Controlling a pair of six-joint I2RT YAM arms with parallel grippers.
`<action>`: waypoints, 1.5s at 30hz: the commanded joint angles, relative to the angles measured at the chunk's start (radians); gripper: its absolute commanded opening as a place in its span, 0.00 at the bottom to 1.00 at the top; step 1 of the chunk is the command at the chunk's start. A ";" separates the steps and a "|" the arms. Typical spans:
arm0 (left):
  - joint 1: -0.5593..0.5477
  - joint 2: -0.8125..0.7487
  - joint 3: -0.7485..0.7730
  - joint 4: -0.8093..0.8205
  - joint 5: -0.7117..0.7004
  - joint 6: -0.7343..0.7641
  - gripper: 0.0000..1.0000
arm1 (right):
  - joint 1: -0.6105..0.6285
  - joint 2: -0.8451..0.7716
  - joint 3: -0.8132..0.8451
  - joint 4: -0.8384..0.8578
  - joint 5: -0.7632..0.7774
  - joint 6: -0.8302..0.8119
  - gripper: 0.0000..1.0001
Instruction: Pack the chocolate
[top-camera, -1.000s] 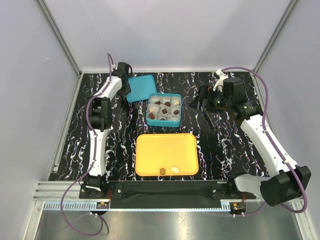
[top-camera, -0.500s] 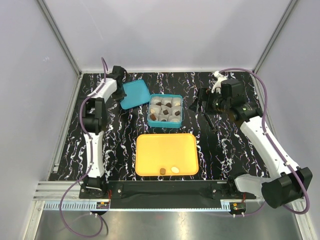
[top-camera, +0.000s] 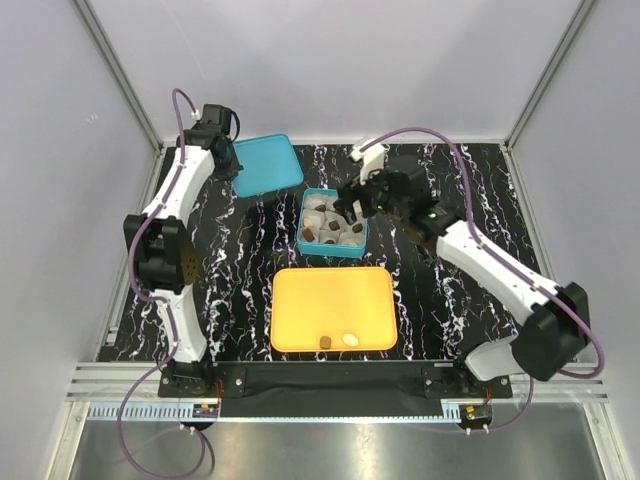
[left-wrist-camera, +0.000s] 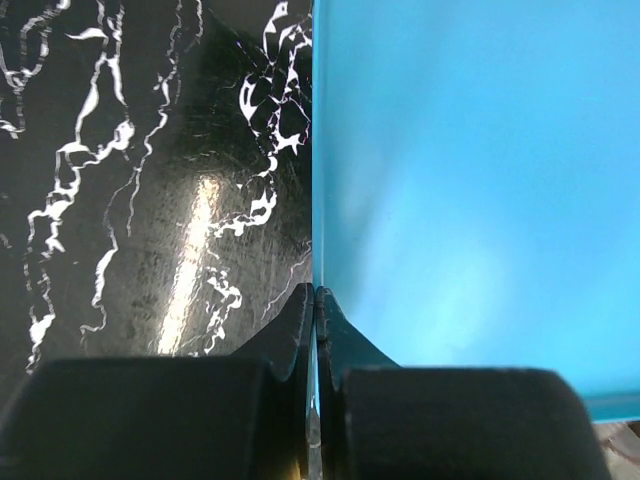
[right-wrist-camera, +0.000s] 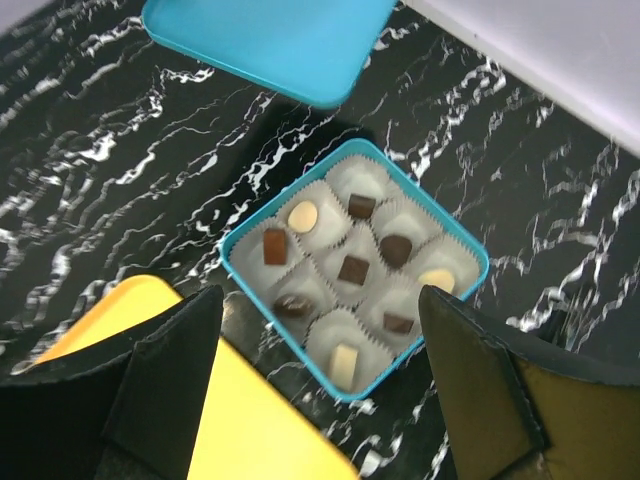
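The teal lid's outer edge (top-camera: 237, 183) is at my left gripper, away from the teal box, so my right gripper should take the lid's front edge (top-camera: 279, 188) and bring it over.
The teal box (top-camera: 330, 253) holds several pieces of chocolate (right-wrist-camera: 354, 269), dark and cream, each in a white paper cup. Two more pieces, a brown one (top-camera: 326, 342) and a white one (top-camera: 350, 339), lie at the orange tray's (top-camera: 330, 300) near edge. My left gripper (top-camera: 232, 160) is shut on the edge of the teal lid (top-camera: 266, 165), which is lifted off the table at the back left. In the left wrist view the left gripper (left-wrist-camera: 315, 300) pinches the rim of the lid (left-wrist-camera: 470, 180). My right gripper (right-wrist-camera: 320, 370) hangs open above the box (right-wrist-camera: 282, 322), holding nothing.
The orange tray (right-wrist-camera: 230, 430) lies just in front of the box. The lid (right-wrist-camera: 270, 40) hovers behind and left of the box. White walls and metal rails border the black marbled table (top-camera: 450, 290).
The left arm has closed on the lid and raised it up and back to the left. The right arm has swung left over the box, its jaws narrowing a little.
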 joint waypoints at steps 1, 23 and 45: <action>0.003 -0.080 0.037 -0.022 0.026 0.002 0.00 | 0.053 0.067 0.026 0.182 -0.002 -0.252 0.86; -0.013 -0.360 -0.168 -0.028 0.443 -0.025 0.00 | 0.340 0.380 0.061 0.538 0.444 -1.085 0.79; -0.027 -0.395 -0.245 -0.011 0.327 -0.027 0.00 | 0.498 0.399 -0.106 0.710 0.609 -1.310 0.77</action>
